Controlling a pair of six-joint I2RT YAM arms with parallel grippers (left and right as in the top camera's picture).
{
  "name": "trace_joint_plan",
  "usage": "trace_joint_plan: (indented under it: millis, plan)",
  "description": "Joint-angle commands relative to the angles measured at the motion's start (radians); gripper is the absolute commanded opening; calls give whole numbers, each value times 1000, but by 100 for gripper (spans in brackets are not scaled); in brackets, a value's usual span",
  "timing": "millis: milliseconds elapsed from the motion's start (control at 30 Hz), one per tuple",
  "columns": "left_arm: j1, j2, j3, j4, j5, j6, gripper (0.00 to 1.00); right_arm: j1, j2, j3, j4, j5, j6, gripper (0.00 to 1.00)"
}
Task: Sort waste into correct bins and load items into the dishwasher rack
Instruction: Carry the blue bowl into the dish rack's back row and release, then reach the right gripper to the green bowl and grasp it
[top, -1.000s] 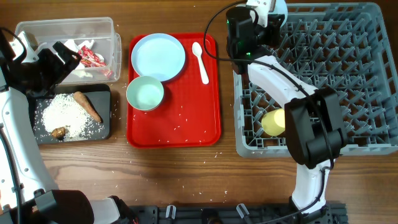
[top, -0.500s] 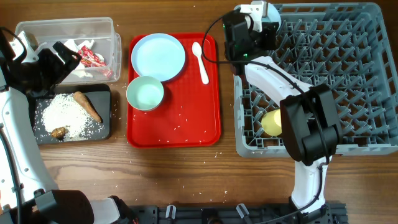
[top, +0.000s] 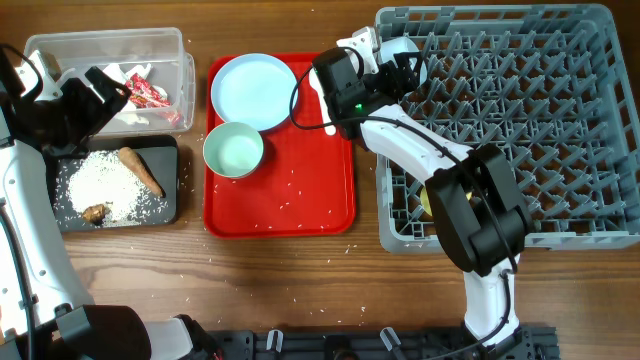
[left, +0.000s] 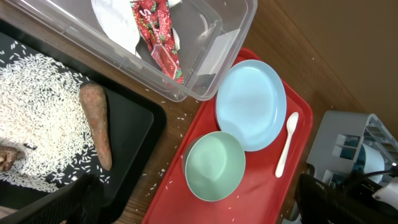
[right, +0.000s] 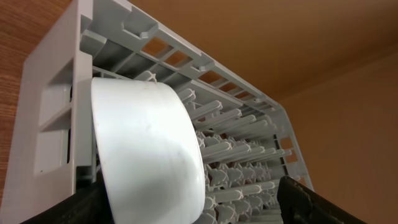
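I should go on moving my right gripper to the green bowl's clear rim (top: 261, 157) before I close it there, because the pale blue bowl (right: 149, 149) is standing on edge among the rack's wires.
A pale blue bowl (top: 402, 50) (right: 146, 149) stands on its edge among the pegs in the far left corner of the grey dishwasher rack (top: 560, 120). My right gripper (top: 392, 64) (right: 186, 208) is open around it, with a gap to the right finger (right: 311, 199). A yellow cup (top: 428, 200) shows in the rack under the arm. On the red tray (top: 300, 200) lie the blue plate (top: 254, 90), green bowl (top: 233, 149) and white spoon (left: 285, 144). My left gripper (top: 105, 95) (left: 199, 211) hangs open and empty over the bins.
The clear tub (top: 60, 45) holds a white napkin (top: 128, 118) and red wrapper (top: 150, 95). The black tray (top: 170, 200) holds rice (top: 100, 185), a carrot-like stick (top: 142, 170) and a brown lump (top: 96, 212). Loose grains dot the red tray and the wood.
My right gripper moved left and nearer along the rack's far left corner, then its jaws opened off the pale blue bowl. The left arm has not moved.
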Motion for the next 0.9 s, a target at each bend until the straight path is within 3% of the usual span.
trace_joint_plan:
  millis: [0,67,167,267,333,433,633,733,867]
  plan:
    - [3,-1,10,0,2,-12,100,27,-110,7,-12,-104,3,84]
    - [3,-1,10,0,2,-12,100,46,-168,7,-64,-265,31,84]
    - [3,-1,10,0,2,-12,100,73,-238,7,-179,-732,152,84]
    - [3,-1,10,0,2,-12,100,73,-238,6,-217,-1233,360,81]
    - [3,-1,10,0,2,-12,100,76,-211,6,-223,-1429,545,78]
    - [3,-1,10,0,2,-12,100,107,-150,6,-207,-1445,684,78]
    - [3,-1,10,0,2,-12,100,188,-23,6,-149,-1384,763,73]
    - [3,-1,10,0,2,-12,100,195,13,6,-141,-1381,766,54]
    - [3,-1,10,0,2,-12,100,195,17,6,-153,-1361,764,38]
